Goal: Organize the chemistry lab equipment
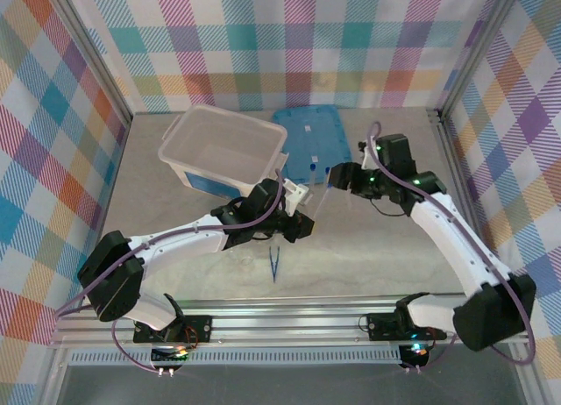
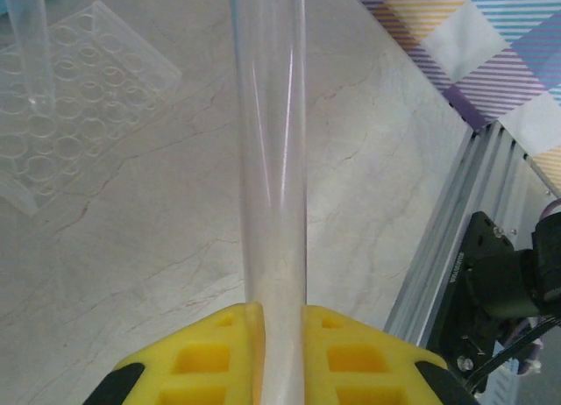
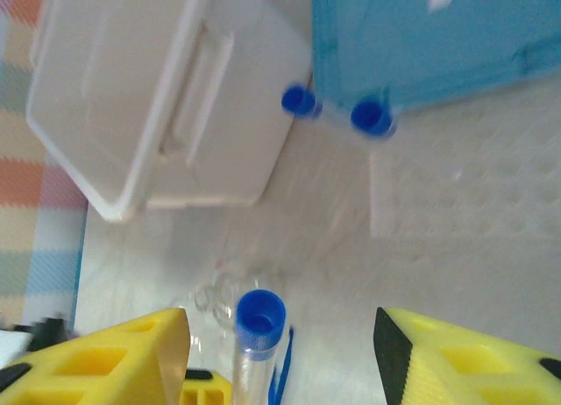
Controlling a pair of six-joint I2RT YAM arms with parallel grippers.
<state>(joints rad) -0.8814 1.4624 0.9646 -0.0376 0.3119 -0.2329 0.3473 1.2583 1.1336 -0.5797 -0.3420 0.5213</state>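
My right gripper should take the slanted tube, which my left gripper holds away from the clear rack, below the blue cap (image 3: pixel 256 359) and stand it upright in that rack.
My left gripper (image 2: pixel 279 313) is shut on a thin clear tube (image 2: pixel 272 159), which stands up between the yellow fingers. From the right wrist, that tube's blue cap (image 3: pixel 259 317) sits inside my right gripper (image 3: pixel 280 335), whose jaws stand open and clear of it. Two more blue-capped tubes (image 3: pixel 300 100) (image 3: pixel 371 117) stand by the blue lid's edge, at a clear rack (image 2: pixel 70 116). Small glass beakers (image 3: pixel 219 295) and dark-blue tweezers (image 3: pixel 282 370) lie on the table below. From above, the left gripper (image 1: pixel 298 216) and right gripper (image 1: pixel 337 177) meet mid-table, with the tweezers (image 1: pixel 274 265) nearer the front.
A large translucent white tub (image 1: pixel 223 151) stands at the back left of centre. The flat blue lid (image 1: pixel 316 133) lies to its right. Checkered walls close in the sides and back. An aluminium rail (image 1: pixel 289 322) runs along the near edge.
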